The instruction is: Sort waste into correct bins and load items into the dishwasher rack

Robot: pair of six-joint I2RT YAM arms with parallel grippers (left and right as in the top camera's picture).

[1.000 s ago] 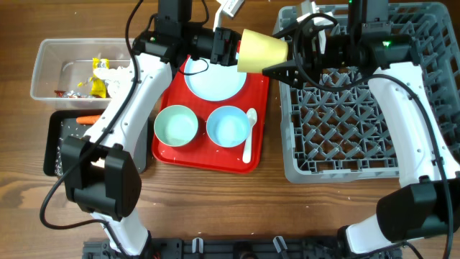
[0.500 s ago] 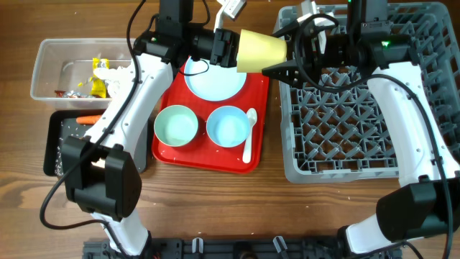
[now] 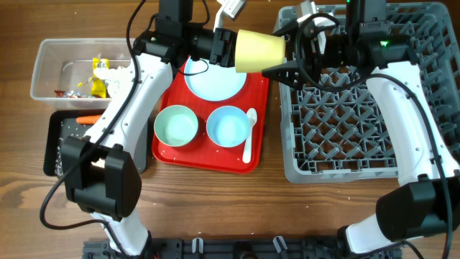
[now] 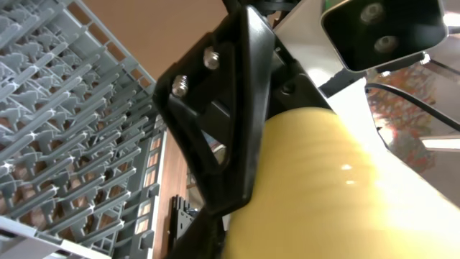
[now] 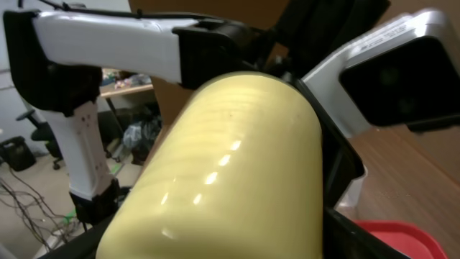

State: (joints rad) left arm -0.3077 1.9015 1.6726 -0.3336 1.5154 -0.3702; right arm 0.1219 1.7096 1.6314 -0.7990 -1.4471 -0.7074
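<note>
Next, my right gripper takes the yellow cup (image 3: 253, 52), held by my left gripper short of the grey dishwasher rack, by its other end (image 3: 279, 54) before my left gripper opens.
The yellow cup (image 3: 260, 49) hangs on its side in the air between both arms, above the gap between the red tray and the grey dishwasher rack (image 3: 359, 137). My left gripper (image 3: 231, 49) is shut on its left end. My right gripper (image 3: 279, 52) has its fingers spread around the right end; one black finger lies below the cup. The cup fills the left wrist view (image 4: 345, 194) and the right wrist view (image 5: 230, 173). The light blue plate (image 3: 212, 83), two bowls (image 3: 175, 125) (image 3: 228, 126) and the white spoon (image 3: 249, 137) lie on the red tray.
The red tray (image 3: 208, 160) sits in the middle. The clear tub (image 3: 50, 72) at the left holds yellow and red wrappers (image 3: 99, 80). The black tray (image 3: 57, 144) below it holds an orange carrot (image 3: 89, 119). The rack also shows in the left wrist view (image 4: 65, 129).
The cup has shifted very slightly left. The right arm has shifted very slightly left.
</note>
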